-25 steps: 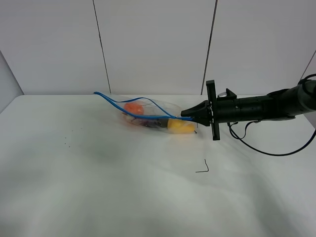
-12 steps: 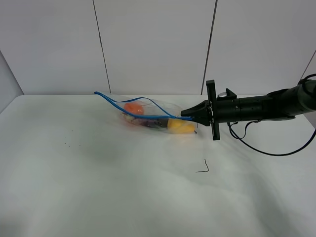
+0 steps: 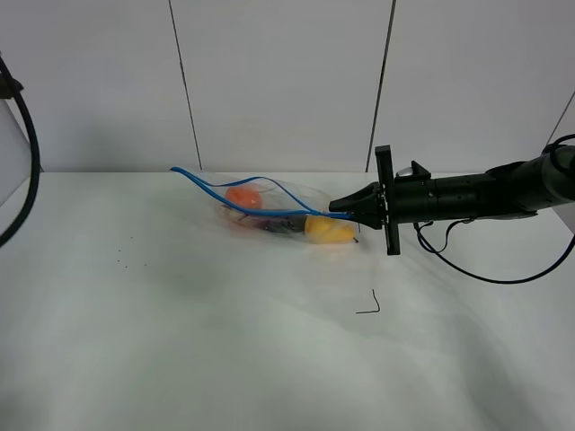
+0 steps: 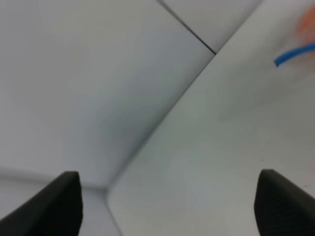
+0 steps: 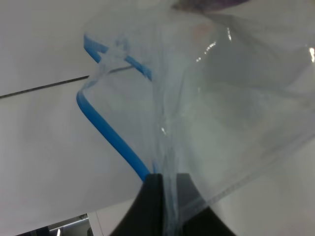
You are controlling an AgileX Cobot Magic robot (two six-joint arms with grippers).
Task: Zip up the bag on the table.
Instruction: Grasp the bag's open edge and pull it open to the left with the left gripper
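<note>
The bag's end point(image 3: 340, 215) is in my right gripper where the blue zipper curves meet, so my left gripper should keep going to that meeting point point(image 3: 318, 213) and close there.
The clear bag point(image 3: 274, 209) lies at the back middle of the white table point(image 3: 180, 350), with the orange point(image 3: 243, 196), the dark eggplant point(image 3: 278, 224) and the yellow pear point(image 3: 329, 232) inside. Its blue zipper strip point(image 3: 225, 189) gapes open in two curves. My right gripper point(image 3: 336, 208) is shut on the bag's right end at the zipper; the right wrist view shows the fingers point(image 5: 155, 199) pinching plastic beside the blue strip point(image 5: 110, 137). My left gripper point(image 4: 170, 204) is open and empty, far left of the bag, with the zipper's far tip point(image 4: 291, 55) just in sight.
A black cable point(image 3: 29, 148) of the left arm hangs at the far left edge. A thin black mark point(image 3: 369, 306) and tiny specks point(image 3: 120, 260) lie on the table. A panelled white wall point(image 3: 278, 81) stands behind the table's far edge.
The left arm's black cable has come into view at the far left edge. The bag and the right gripper have not moved.
</note>
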